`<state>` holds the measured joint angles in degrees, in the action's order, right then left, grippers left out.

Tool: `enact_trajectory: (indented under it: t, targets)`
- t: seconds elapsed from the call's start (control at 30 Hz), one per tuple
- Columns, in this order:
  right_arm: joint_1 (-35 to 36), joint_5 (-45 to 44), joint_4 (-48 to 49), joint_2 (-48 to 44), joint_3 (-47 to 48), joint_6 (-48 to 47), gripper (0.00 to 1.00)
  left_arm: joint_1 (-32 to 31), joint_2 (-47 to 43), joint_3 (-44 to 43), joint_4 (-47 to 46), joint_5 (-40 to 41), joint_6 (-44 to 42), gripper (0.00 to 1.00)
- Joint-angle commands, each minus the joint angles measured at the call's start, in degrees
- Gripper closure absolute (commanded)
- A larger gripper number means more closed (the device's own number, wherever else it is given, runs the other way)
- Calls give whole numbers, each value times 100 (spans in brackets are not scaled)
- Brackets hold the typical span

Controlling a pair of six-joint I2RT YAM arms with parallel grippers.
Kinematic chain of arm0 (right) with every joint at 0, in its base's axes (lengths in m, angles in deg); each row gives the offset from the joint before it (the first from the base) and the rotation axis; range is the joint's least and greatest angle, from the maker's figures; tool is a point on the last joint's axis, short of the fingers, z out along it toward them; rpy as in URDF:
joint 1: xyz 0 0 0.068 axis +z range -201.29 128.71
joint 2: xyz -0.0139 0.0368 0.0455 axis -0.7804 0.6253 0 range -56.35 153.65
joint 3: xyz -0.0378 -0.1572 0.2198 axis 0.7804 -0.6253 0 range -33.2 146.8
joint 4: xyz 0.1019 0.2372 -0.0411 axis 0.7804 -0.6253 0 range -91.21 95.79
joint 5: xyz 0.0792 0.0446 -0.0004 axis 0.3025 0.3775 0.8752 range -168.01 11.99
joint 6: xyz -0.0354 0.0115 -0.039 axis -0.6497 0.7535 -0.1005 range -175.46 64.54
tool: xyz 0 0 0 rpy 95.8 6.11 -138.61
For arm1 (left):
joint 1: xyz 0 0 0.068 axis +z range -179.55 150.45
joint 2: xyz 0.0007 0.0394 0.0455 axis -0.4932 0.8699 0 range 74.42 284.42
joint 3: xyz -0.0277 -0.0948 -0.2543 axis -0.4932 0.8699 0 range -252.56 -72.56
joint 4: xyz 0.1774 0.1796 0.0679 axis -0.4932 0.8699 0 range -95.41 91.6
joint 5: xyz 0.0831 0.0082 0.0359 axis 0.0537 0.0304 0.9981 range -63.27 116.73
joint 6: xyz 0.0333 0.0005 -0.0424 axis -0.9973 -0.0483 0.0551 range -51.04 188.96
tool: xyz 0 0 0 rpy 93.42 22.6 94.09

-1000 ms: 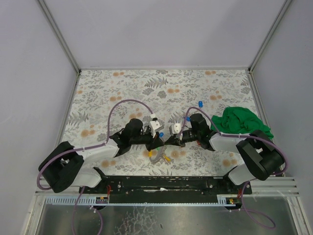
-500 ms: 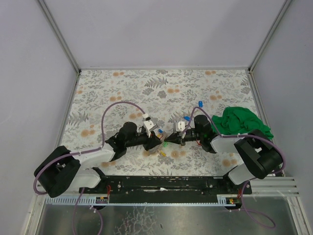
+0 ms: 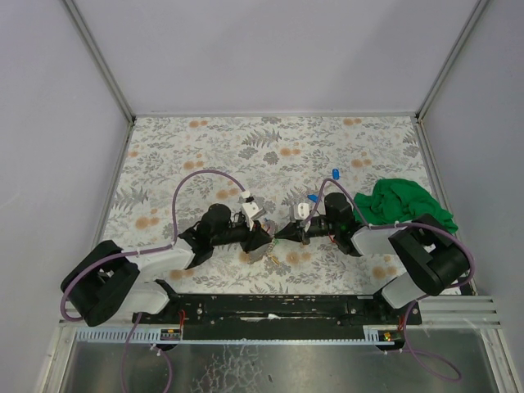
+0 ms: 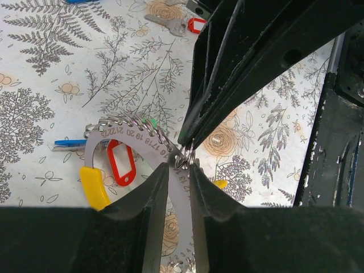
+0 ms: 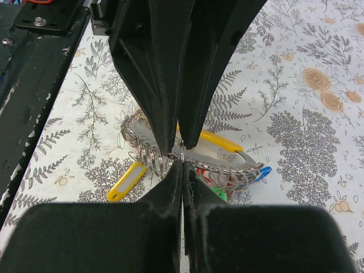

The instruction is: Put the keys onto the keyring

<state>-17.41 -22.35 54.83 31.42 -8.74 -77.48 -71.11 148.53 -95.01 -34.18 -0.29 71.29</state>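
Note:
My left gripper's fingers are on both sides of the keyring's band (image 4: 180, 183), below the wire ring (image 4: 185, 157) in my right gripper. My left gripper should open, move back and pinch that ring.
The keyring (image 4: 132, 132) is a flat numbered metal band strung with small wire rings and yellow, red, green and blue tags. It sits low over the table between both arms (image 3: 267, 249). My left gripper (image 4: 179, 168) is shut on its band, one finger on each edge. From the opposite side, my right gripper (image 5: 182, 162) is shut on a small wire ring (image 4: 185, 156) at that same spot. A loose key with a red tag (image 4: 196, 24) lies farther off. Two blue-tagged keys (image 3: 335, 173) (image 3: 313, 198) lie beyond the right arm.
A crumpled green cloth (image 3: 405, 205) lies at the right, beside the right arm. The black base rail (image 3: 270, 307) runs along the near edge. Grey walls close off the flowered table on three sides.
Both wrists have shifted slightly and the grippers now meet tip to tip over the keyring. The left jaws have widened a little. The right gripper has stayed shut.

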Motion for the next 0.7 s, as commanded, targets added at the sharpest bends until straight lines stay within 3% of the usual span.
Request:
enact_trajectory:
  t: [0.0,0.3,0.43,0.67]
  targets:
    - [-36,235,429,45,110,34,100,34,-34,-106,-416,-51,-44,79]
    - [-80,167,171,-148,106,-79,100,34,-790,236,-458,468,-32,58]
    - [-84,126,-124,-252,152,-264,100,34,-974,456,-763,449,-92,57]
    - [-90,112,-370,-336,198,-376,100,33,-525,266,-824,328,56,57]
